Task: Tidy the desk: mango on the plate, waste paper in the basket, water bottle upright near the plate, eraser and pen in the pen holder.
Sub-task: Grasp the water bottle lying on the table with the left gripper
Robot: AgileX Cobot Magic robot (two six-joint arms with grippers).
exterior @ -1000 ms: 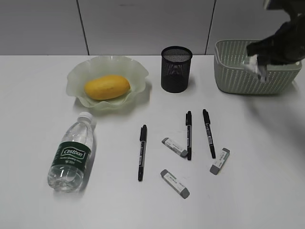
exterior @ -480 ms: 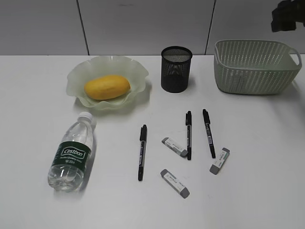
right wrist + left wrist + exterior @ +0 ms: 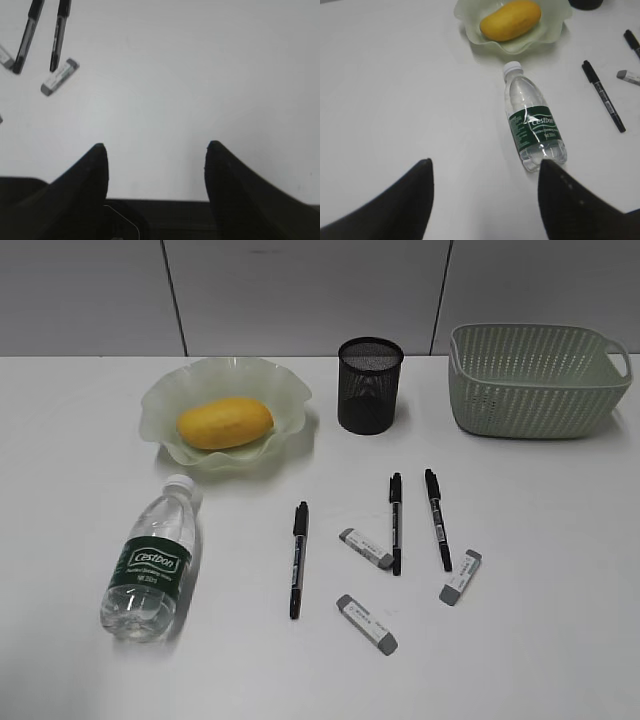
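Observation:
The water bottle (image 3: 151, 560) will stay standing by itself when the robot turns it cap up, because the wide base (image 3: 138, 623) has a blunt end.
The mango (image 3: 225, 423) lies in the pale green ruffled plate (image 3: 168, 392), also in the left wrist view (image 3: 510, 20). The water bottle (image 3: 150, 562) lies on its side below the plate, cap toward it, and shows in the left wrist view (image 3: 534, 122). Three black pens (image 3: 297, 559) (image 3: 396, 523) (image 3: 438, 519) and three erasers (image 3: 366, 548) (image 3: 367, 624) (image 3: 460, 577) lie on the desk (image 3: 560, 590). The black mesh pen holder (image 3: 370, 384) and the basket (image 3: 538, 380) stand at the back. The waste paper is out of view. My left gripper (image 3: 485, 167) is open and empty high over the desk, in front of the bottle. My right gripper (image 3: 156, 150) is open and empty over bare desk.
In the right wrist view two pens (image 3: 59, 33) and an eraser (image 3: 60, 76) lie at the upper left, and the desk's near edge (image 3: 165, 201) runs just under the fingers. A grey panelled wall (image 3: 300, 295) backs the desk.
The right arm, which was over the basket holding something white, has lifted away and left the exterior view. The basket's inside cannot be seen. Nothing else has moved.

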